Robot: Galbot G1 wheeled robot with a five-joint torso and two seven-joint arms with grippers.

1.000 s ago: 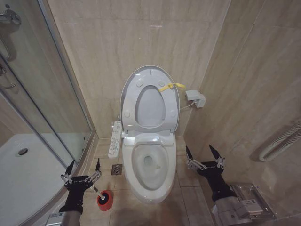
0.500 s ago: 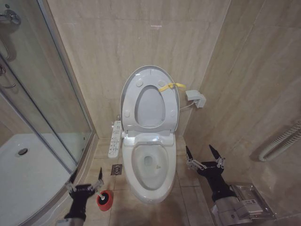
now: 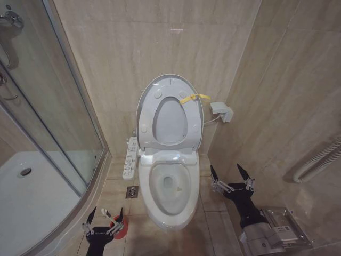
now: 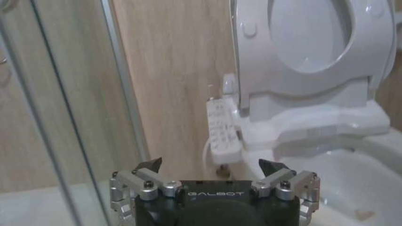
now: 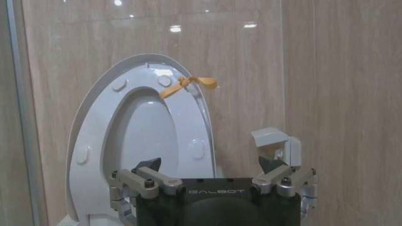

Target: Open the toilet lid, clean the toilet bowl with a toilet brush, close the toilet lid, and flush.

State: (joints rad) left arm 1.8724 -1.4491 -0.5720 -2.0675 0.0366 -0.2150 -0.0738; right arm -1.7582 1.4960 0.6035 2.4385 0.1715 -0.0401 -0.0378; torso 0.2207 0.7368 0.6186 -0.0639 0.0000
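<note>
The toilet brush will come free when I lift and the wider red holder (image 3: 123,229) will stay standing, because the white handle (image 3: 107,214) leans out of it.
The toilet lid (image 3: 170,81) stands raised against the back wall, with a yellow tag (image 3: 193,98) at its rim and the ring seat up against it. Below it the toilet bowl (image 3: 169,200) lies uncovered, with a small pool at its bottom. The toilet brush (image 3: 108,216) shows as a thin white handle rising from a red holder (image 3: 122,228) on the floor left of the toilet; its head is hidden in the cup. My left gripper (image 3: 105,214) is open, with the handle's top between its fingers as seen from the head. My right gripper (image 3: 231,173) hangs open right of the bowl.
A curved glass shower screen (image 3: 64,122) and a white tray (image 3: 32,197) close off the left. A control panel (image 3: 129,157) sticks out at the toilet's left side, and a floor drain (image 3: 132,192) lies below it. A small white box (image 3: 221,111) and grey hoses (image 3: 319,157) are on the right wall.
My left gripper has drawn back and down toward the view's bottom edge, from beside the red holder to around the brush handle. The right arm has not moved.
</note>
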